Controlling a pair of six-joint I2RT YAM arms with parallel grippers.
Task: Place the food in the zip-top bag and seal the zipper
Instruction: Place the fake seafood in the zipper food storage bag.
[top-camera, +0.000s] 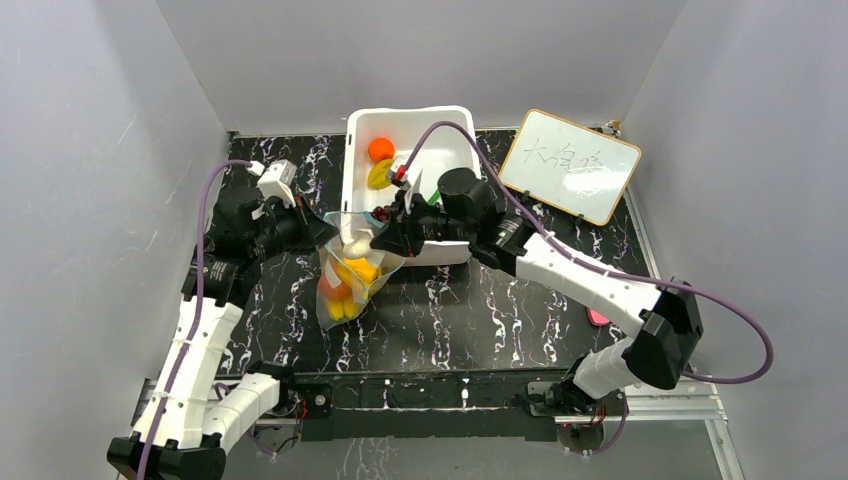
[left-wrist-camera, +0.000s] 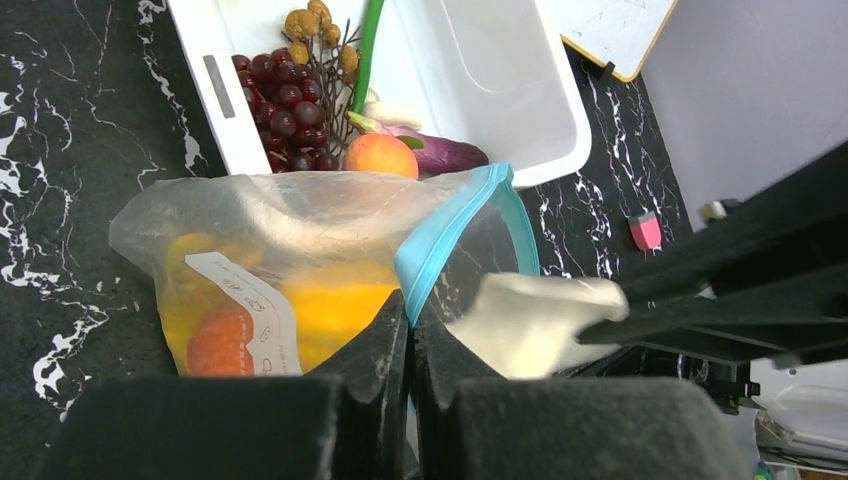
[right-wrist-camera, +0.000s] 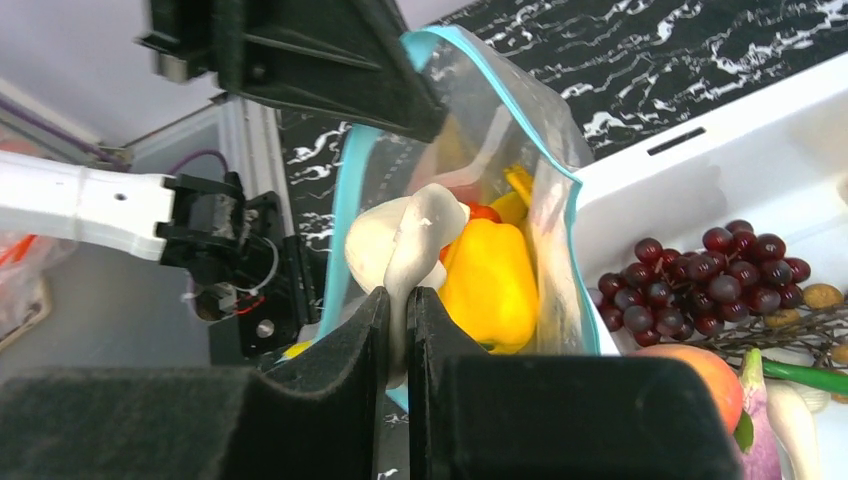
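Note:
The white garlic's bulb (right-wrist-camera: 378, 243) points into the bag's opening, so I keep my right gripper going inward until the bulb reaches the yellow pepper (right-wrist-camera: 490, 285), then let go.
The clear zip-top bag (top-camera: 352, 275) lies on the black table just left of the white tub's front, its mouth held up and open. My left gripper (left-wrist-camera: 410, 310) is shut on the bag's teal zipper (left-wrist-camera: 452, 232) rim. My right gripper (right-wrist-camera: 397, 300) is shut on the white garlic (right-wrist-camera: 400, 240) and holds it in the bag's mouth (top-camera: 358, 240). A yellow pepper (right-wrist-camera: 492, 280), oranges and yellow pieces sit inside the bag (left-wrist-camera: 260, 300). Dark red grapes (right-wrist-camera: 700, 275) and an orange (top-camera: 380, 149) lie in the tub.
The white tub (top-camera: 455, 130) stands at the back centre, with a purple vegetable (left-wrist-camera: 445, 155) and green pod (left-wrist-camera: 368, 40) inside. A small whiteboard (top-camera: 570, 165) leans at the back right. A pink eraser (top-camera: 598, 318) lies by the right arm.

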